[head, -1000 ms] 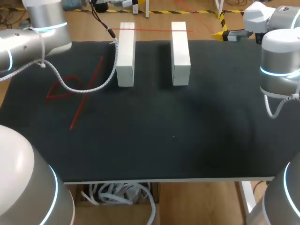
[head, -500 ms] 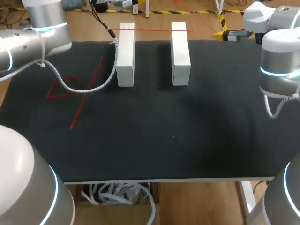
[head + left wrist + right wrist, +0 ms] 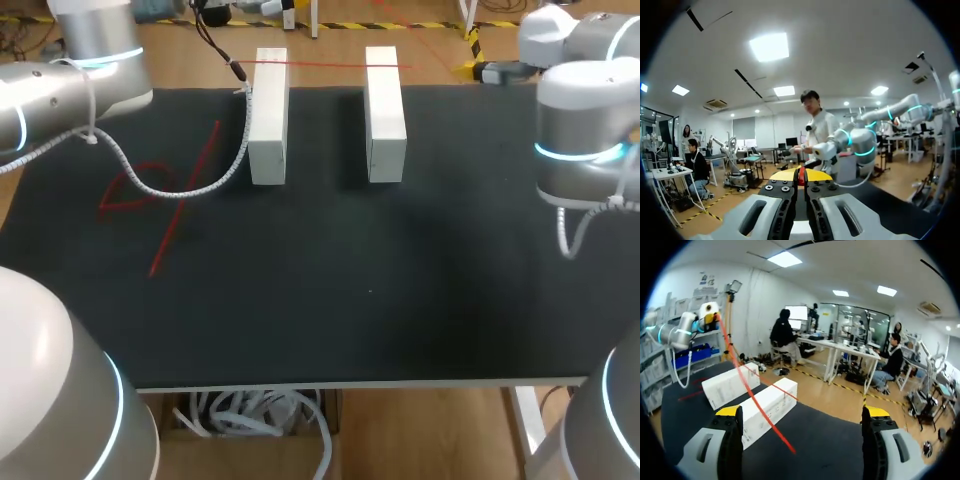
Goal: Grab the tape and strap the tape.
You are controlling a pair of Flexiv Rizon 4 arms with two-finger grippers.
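My gripper is holding the slanting tape (image 3: 754,401), which crosses a separate thin red piece over the white blocks (image 3: 325,64). The slanting tape will leave that thin red piece behind when I carry it.
A thin red tape (image 3: 330,64) runs taut over the far ends of two white blocks (image 3: 268,115) (image 3: 385,110). In the right wrist view another strand of red tape (image 3: 750,390) slants from my left gripper (image 3: 710,314) down through the air, its near end free. My left gripper (image 3: 800,175) is shut, with a sliver of red tape between its yellow tips. My right gripper (image 3: 802,412) stands wide open, nothing between its fingers; the tape's near end lies ahead of it, apart from both fingers.
More red tape (image 3: 165,195) lies in a loop and a straight strand on the table's left part. A white coiled cable (image 3: 215,180) hangs from my left arm (image 3: 70,85) over that area. My right arm (image 3: 585,130) stands over the right edge.
My right arm has swung a little to the left over the table's right edge. The left arm, the tape and the blocks have stayed put.
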